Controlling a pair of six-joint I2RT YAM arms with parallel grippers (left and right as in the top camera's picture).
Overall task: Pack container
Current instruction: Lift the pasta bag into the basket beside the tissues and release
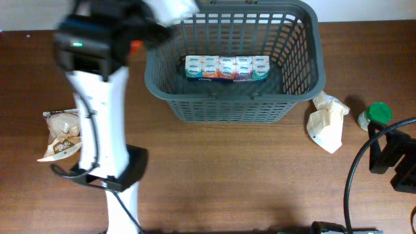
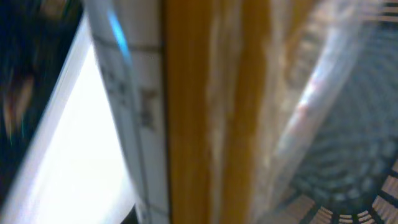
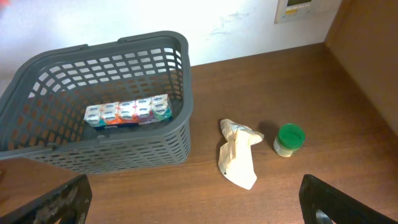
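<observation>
I can see an open part of the basket's bottom (image 1: 227, 87) between the cartons (image 1: 227, 67) and the basket's near side, so I should keep bringing the yellow packet there with my left gripper until the packet rests beside the cartons.
The dark grey basket (image 1: 227, 109) stands at the table's back centre, with a row of small cartons (image 1: 227, 67) lying inside; both also show in the right wrist view, basket (image 3: 124, 155) and cartons (image 3: 127, 112). My left arm is raised and blurred, its gripper (image 1: 170, 12) over the basket's far left corner. The left wrist view is filled by a blurred yellow packet in clear wrap (image 2: 205, 112) held close, with the basket (image 2: 364, 155) below it. My right gripper (image 3: 196, 208) is open and empty, low at the right (image 1: 390, 159).
A white crumpled packet (image 1: 328, 120) and a small green-lidded jar (image 1: 376, 116) lie right of the basket. A clear bag of beige food (image 1: 62, 133) lies at the left. My left arm's base (image 1: 114, 172) stands front left.
</observation>
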